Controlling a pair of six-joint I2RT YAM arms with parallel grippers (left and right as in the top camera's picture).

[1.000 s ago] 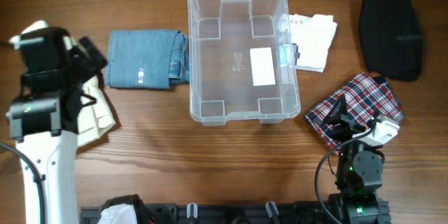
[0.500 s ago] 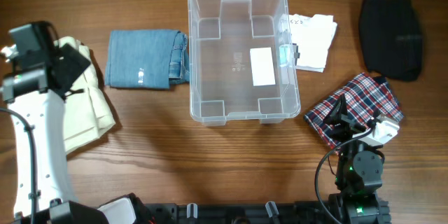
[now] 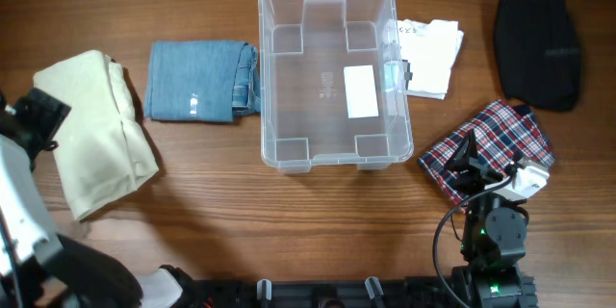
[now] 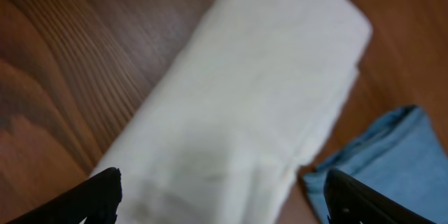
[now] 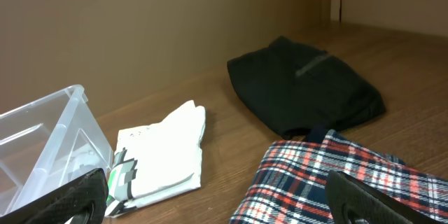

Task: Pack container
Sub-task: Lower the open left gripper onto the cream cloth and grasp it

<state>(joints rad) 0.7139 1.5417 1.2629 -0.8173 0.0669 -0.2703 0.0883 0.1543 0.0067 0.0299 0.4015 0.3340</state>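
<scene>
The open fingers of my left gripper are over the cream garment (image 3: 62, 162), with its cloth lying between them, so the gripper should keep going down and close on that cloth.
The clear container (image 3: 327, 154) stands empty at the table's middle, a white label (image 3: 361, 90) on its base. Left of it lie a folded blue denim garment (image 3: 197, 82) and a folded cream garment (image 3: 91, 130). My left gripper (image 3: 40, 118) hangs at the cream garment's left edge. In the left wrist view the cream garment (image 4: 238, 112) fills the space under my left gripper (image 4: 224, 203), which is open with its fingertips wide apart. My right gripper (image 5: 220, 203) is open, low over the plaid garment (image 5: 336, 182), holding nothing.
Right of the container lie a white printed garment (image 3: 428, 53), a black garment (image 3: 537, 50) at the far right, and the plaid garment (image 3: 491, 144) under the right arm (image 3: 493, 221). The blue garment's corner (image 4: 392, 154) shows beside the cream one.
My left arm has pulled back left and toward the front edge, uncovering most of the cream garment. The right arm has not moved.
</scene>
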